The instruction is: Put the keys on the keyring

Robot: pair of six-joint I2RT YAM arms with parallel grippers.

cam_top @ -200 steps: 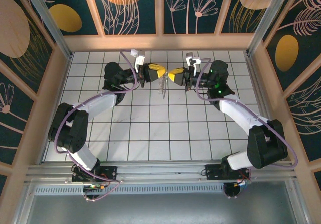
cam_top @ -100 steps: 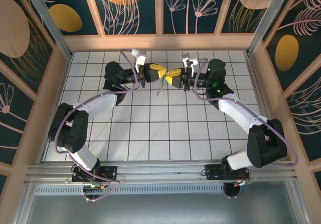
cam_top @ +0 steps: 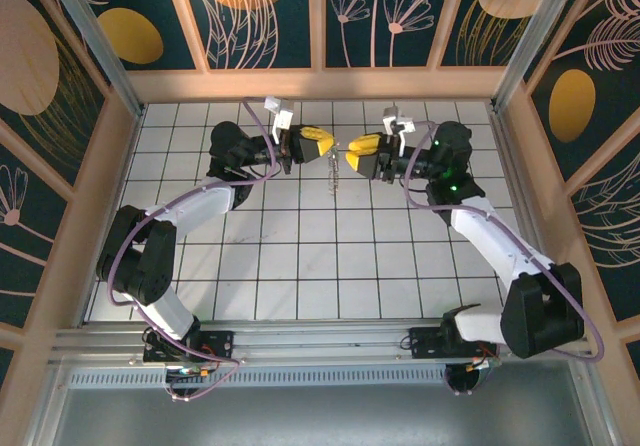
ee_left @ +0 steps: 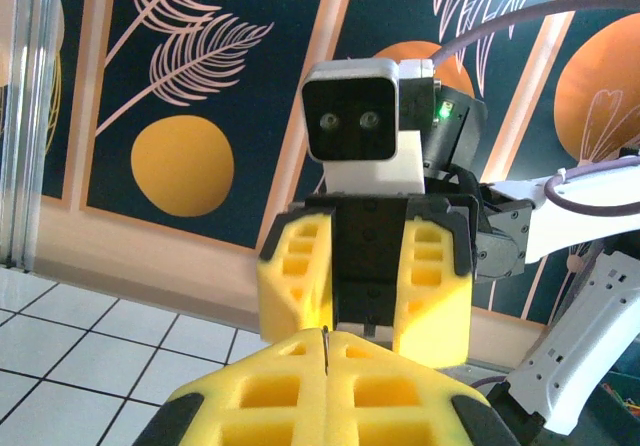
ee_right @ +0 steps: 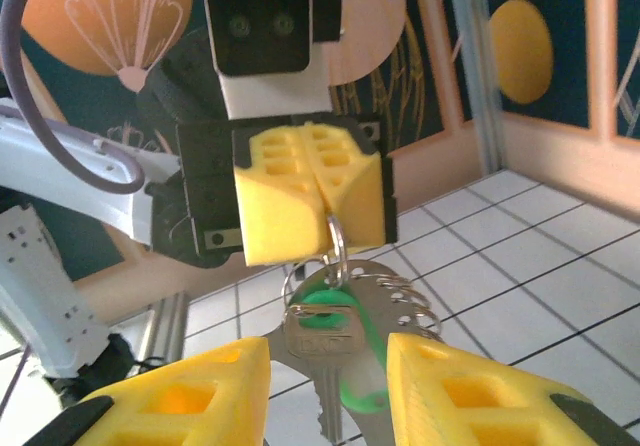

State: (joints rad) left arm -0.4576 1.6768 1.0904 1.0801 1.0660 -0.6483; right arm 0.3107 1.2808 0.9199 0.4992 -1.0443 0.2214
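Note:
My right gripper's fingers straddle the hanging key [ee_right: 326,340] below the loop, so my right gripper should hold the loop itself [ee_right: 339,250] while my left gripper opens and regrasps it.
My left gripper [cam_top: 328,146] is raised over the far middle of the table, shut on the keyring [ee_right: 336,243], a thin metal loop pinched between its yellow fingertips [ee_right: 300,201]. In the right wrist view a silver key [ee_right: 322,334] with green plastic [ee_right: 356,361] at its head hangs from that loop, in front of a flat grey piece carrying several small rings [ee_right: 405,301]. From above, the bunch [cam_top: 335,172] dangles between the two grippers. My right gripper [cam_top: 353,150] faces the left one, open, its fingers on either side of the hanging key without touching it.
White tiled floor [cam_top: 300,256] lies below, ringed by a wooden rim [cam_top: 320,86] and patterned wall panels. Both arms reach in from the near corners and meet near the far wall. The left wrist view looks straight at the right gripper [ee_left: 365,296].
My right gripper has opened, let go of the bunch and drawn back to the right. The keys now hang straight down from my left gripper, which has stayed shut in place.

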